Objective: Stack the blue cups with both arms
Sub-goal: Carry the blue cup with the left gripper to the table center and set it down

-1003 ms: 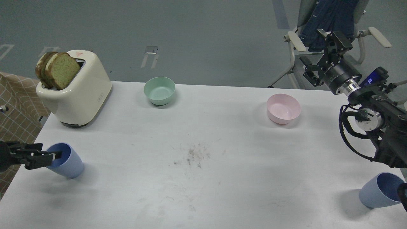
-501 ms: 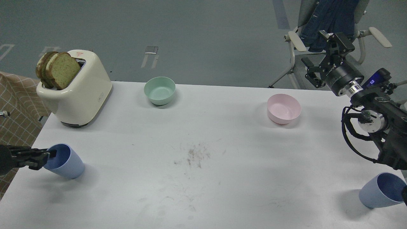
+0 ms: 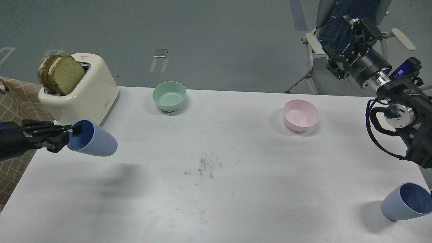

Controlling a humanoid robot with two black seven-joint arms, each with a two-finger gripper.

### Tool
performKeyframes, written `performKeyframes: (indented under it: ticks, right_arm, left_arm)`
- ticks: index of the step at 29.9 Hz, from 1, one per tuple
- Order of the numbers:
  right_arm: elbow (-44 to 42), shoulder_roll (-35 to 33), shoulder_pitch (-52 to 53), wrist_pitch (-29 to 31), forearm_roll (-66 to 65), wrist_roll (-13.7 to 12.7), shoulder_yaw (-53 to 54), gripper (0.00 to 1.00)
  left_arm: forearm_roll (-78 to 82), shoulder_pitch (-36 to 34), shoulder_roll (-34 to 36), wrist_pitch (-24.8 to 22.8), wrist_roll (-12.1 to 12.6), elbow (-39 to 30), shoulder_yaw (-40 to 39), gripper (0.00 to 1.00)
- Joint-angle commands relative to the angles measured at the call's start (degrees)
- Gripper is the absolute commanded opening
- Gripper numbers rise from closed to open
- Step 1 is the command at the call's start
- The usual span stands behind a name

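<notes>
The front blue cup (image 3: 407,202) gets narrower toward its base (image 3: 387,211). It will go down into the other cup when I lower it, and the part at its rim will still show.
My left gripper (image 3: 69,135) is shut on the rim of a blue cup (image 3: 96,140). It holds the cup in the air above the table's left side, tilted a little with the mouth facing up. The cup's shadow lies on the table below it. The second blue cup (image 3: 403,202) stands upright at the table's front right corner, with its mouth up. My right gripper (image 3: 347,44) is open and empty. It is raised beyond the table's far right edge, far from both cups.
A cream toaster (image 3: 84,98) with bread slices stands at the back left, just behind the held cup. A mint-green bowl (image 3: 169,96) and a pink bowl (image 3: 301,115) sit along the back of the white table (image 3: 216,189). A chair (image 3: 337,20) with a denim garment stands behind the right arm.
My left gripper has lifted the blue cup off the table and carried it up and to the right. My right gripper has risen a little.
</notes>
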Motion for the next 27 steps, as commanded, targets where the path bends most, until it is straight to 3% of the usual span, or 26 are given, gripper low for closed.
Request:
performKeyframes:
  ticks: [1, 3, 5, 10, 15, 20, 27]
  right_arm:
    - [-0.34, 0.48, 6.27, 0.0, -0.26, 0.0, -1.32, 1.0]
    - [-0.51, 1.0, 9.26, 0.0, -0.26, 0.0, -3.07, 1.0]
    - [-0.69, 1.62, 11.12, 0.0, -0.26, 0.0, -4.74, 1.0]
    - [-0.78, 3.2, 15.52, 0.0, -0.26, 0.0, -9.32, 1.0]
    - [-0.69, 3.47, 16.22, 0.0, -0.26, 0.0, -10.37, 1.0]
    - [-0.69, 3.47, 15.96, 0.0, -0.26, 0.0, -10.81, 1.0]
    - [-0.69, 3.64, 15.61, 0.0, -0.26, 0.0, -10.82, 1.0]
  left_arm:
    - [0.05, -12.38, -8.49, -11.2, -0.01, -1.26, -0.22, 0.0]
    - [0.05, -16.53, -14.29, -15.44, -0.01, -1.26, -0.22, 0.0]
    - [0.05, -18.39, -17.39, -16.51, -0.01, -1.26, -0.13, 0.0]
    - [0.31, -19.98, -32.85, -17.04, -0.01, 1.11, 0.31, 0.0]
    - [7.32, -18.93, -46.38, -20.72, 3.73, 6.9, 0.58, 0.0]
    - [13.93, -19.01, -55.26, -23.9, 5.14, 13.57, 2.32, 0.0]
    - [16.83, -21.47, -64.68, -23.99, 5.32, 22.11, 7.69, 0.0]
